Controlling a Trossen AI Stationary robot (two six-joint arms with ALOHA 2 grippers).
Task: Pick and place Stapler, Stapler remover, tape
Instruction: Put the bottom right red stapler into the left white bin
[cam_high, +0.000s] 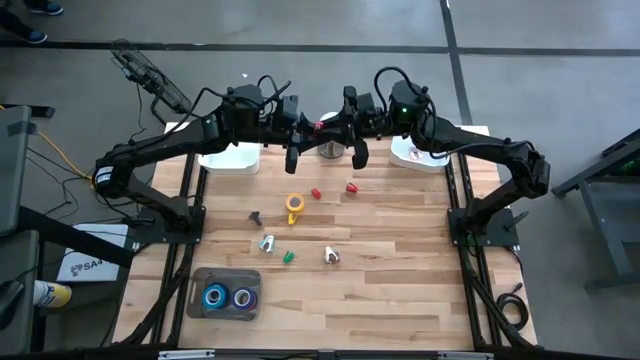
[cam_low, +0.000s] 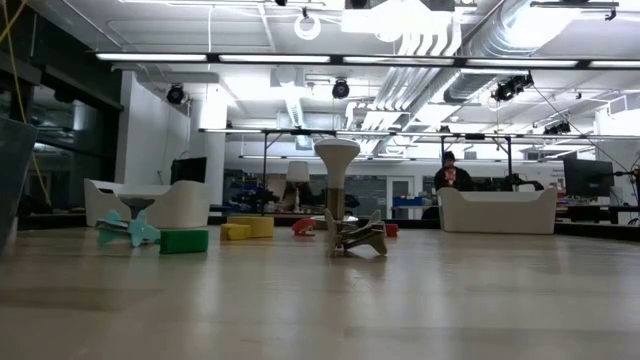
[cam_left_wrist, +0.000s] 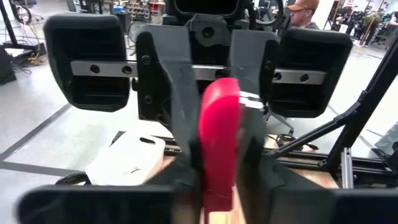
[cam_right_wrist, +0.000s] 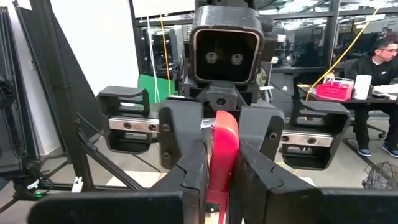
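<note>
My right gripper needs to open and move away first, because both grippers are holding the red stapler (cam_high: 318, 125) tight. My left gripper will then carry it to the white bin (cam_high: 232, 160) on its own side.
A red stapler (cam_high: 319, 126) hangs high over the table's far middle, between my two grippers, which meet there tip to tip. My left gripper (cam_high: 311, 128) comes in from the left and my right gripper (cam_high: 327, 125) from the right. Both are shut on the stapler, which stands upright in both wrist views (cam_left_wrist: 219, 124) (cam_right_wrist: 224, 143). Two tape rolls, blue (cam_high: 214, 296) and purple (cam_high: 243, 297), lie in a grey tray (cam_high: 200, 278) near the front left. Silvery stapler removers (cam_high: 267, 243) (cam_high: 331, 256) lie on the table's middle. My left gripper pinches the stapler's lower part (cam_left_wrist: 217, 177) between its two fingers, coming level from the table's left. Its own fingers show blurred, so the exact place of contact is unclear. The stapler stands upright, lifted clear of the table. My right gripper pinches the stapler's lower part (cam_right_wrist: 219, 177) between its two fingers (cam_right_wrist: 193, 180), one on each flat side. It comes level from the table's right. The stapler stands upright above the fingers, clear of the table.
Two white bins (cam_high: 232, 158) (cam_high: 420, 155) stand at the far edge, with a pale cup (cam_high: 330, 149) between them. Small red pieces (cam_high: 316, 193) (cam_high: 352, 187), a yellow piece (cam_high: 293, 207), a dark piece (cam_high: 256, 216) and a green piece (cam_high: 288, 257) lie on the table's middle.
</note>
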